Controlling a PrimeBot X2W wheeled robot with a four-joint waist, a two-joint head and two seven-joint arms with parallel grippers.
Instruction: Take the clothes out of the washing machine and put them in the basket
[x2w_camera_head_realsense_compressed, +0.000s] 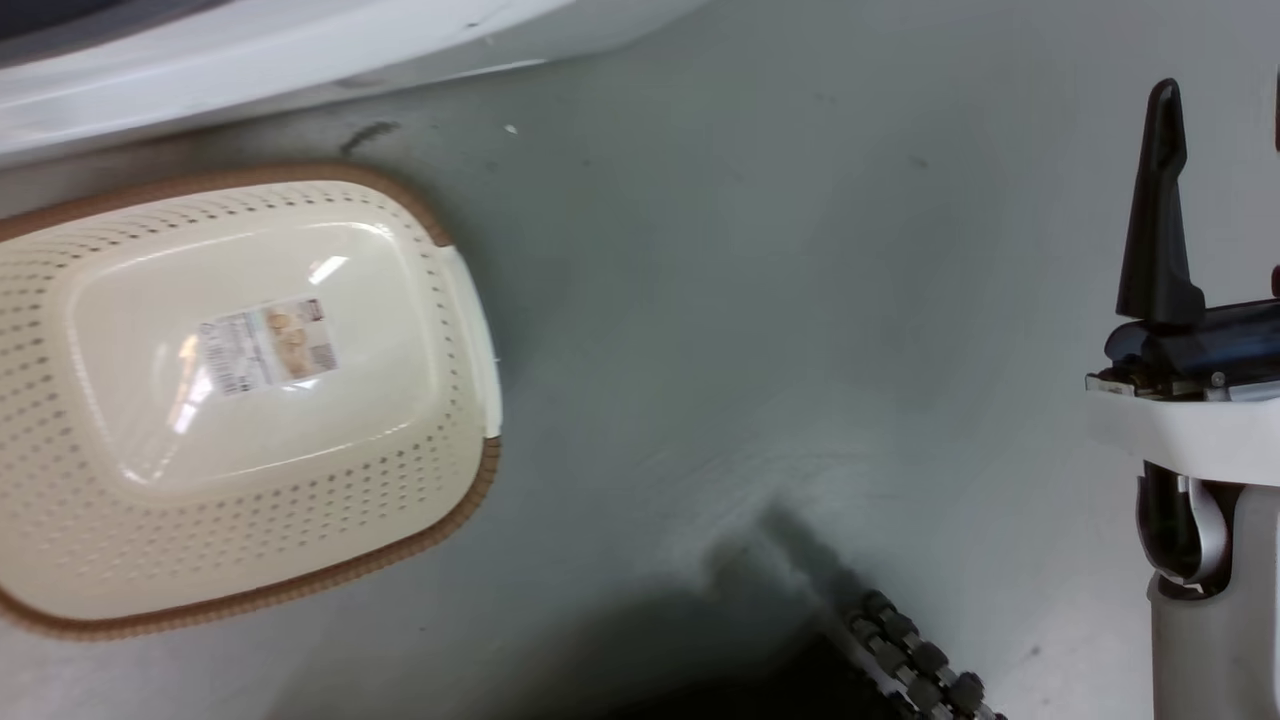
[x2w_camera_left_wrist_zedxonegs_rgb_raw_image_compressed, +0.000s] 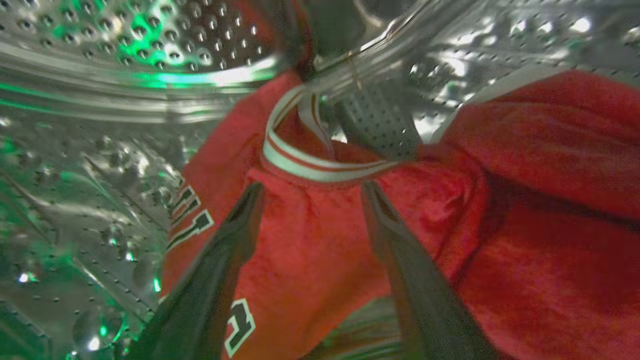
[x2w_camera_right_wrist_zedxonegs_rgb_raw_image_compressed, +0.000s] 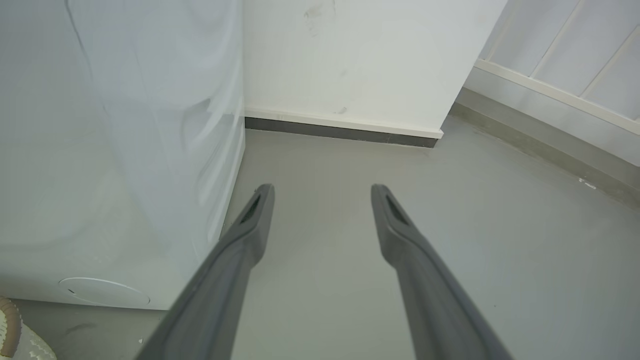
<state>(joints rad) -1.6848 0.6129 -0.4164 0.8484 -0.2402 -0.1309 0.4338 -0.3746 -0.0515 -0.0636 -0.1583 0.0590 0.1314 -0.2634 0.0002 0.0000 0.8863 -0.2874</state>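
Observation:
I am looking at a dark crease (x2w_camera_left_wrist_zedxonegs_rgb_raw_image_compressed: 477, 252) that separates the red jersey (x2w_camera_left_wrist_zedxonegs_rgb_raw_image_compressed: 321, 225) from the plain red garment, so the red jersey will come out alone when I pull.
Inside the washing machine's steel drum (x2w_camera_left_wrist_zedxonegs_rgb_raw_image_compressed: 100, 100) lie the clothes: a red jersey (x2w_camera_left_wrist_zedxonegs_rgb_raw_image_compressed: 310, 240) with a white striped collar and black lettering outlined in white, and a plain red garment (x2w_camera_left_wrist_zedxonegs_rgb_raw_image_compressed: 550, 210) to its right. My left gripper (x2w_camera_left_wrist_zedxonegs_rgb_raw_image_compressed: 314, 192) is open, and its two fingers straddle the jersey just below the collar. The cream basket (x2w_camera_head_realsense_compressed: 420, 490) with a brown rim stands on the floor at the left of the head view, holding only a label on its base. My right gripper (x2w_camera_head_realsense_compressed: 1218, 120) hangs open over bare floor at the far right, also open in its wrist view (x2w_camera_right_wrist_zedxonegs_rgb_raw_image_compressed: 322, 192).
The washing machine's white body (x2w_camera_head_realsense_compressed: 250, 60) runs across the upper left, close behind the basket. Its side panel (x2w_camera_right_wrist_zedxonegs_rgb_raw_image_compressed: 115, 150) stands left of my right gripper. A white wall with a dark skirting (x2w_camera_right_wrist_zedxonegs_rgb_raw_image_compressed: 340, 132) is ahead. The robot's base (x2w_camera_head_realsense_compressed: 920, 660) shows at the bottom.

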